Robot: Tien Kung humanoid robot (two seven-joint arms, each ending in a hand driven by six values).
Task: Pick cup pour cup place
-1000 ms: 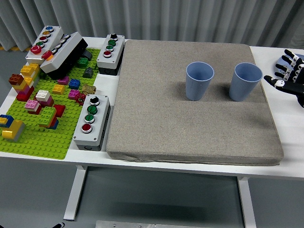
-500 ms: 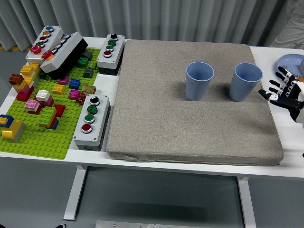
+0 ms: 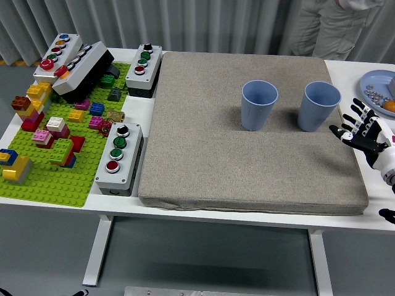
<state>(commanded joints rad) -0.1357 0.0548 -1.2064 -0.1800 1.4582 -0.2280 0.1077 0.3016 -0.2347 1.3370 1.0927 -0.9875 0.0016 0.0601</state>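
Note:
I can see that the second blue cup's inside [image 3: 323, 93] is plain well below the cup's rim, so the second blue cup will pour a clear stream when I tip it far over.
Two blue cups stand upright on the grey mat [image 3: 247, 148]. The left cup [image 3: 259, 105] is near the mat's middle back; the right cup [image 3: 319, 106] is near its right edge. My right hand [image 3: 357, 131] has its fingers spread and holds nothing. It hovers at the mat's right edge, just right of and a little nearer than the right cup, not touching it. My left hand is barely in view, with just its fingertips showing at the bottom left edge.
A green brick baseplate [image 3: 52, 179] with several loose bricks lies at the left. Four grey button boxes [image 3: 119, 157] stand on and beside it. A blue plate [image 3: 378, 92] with small items sits at the far right. A person [image 3: 327, 28] stands at the far side.
My right hand has moved left and nearer, down toward the right cup. A person has come into view at the top right, and the blue plate now shows.

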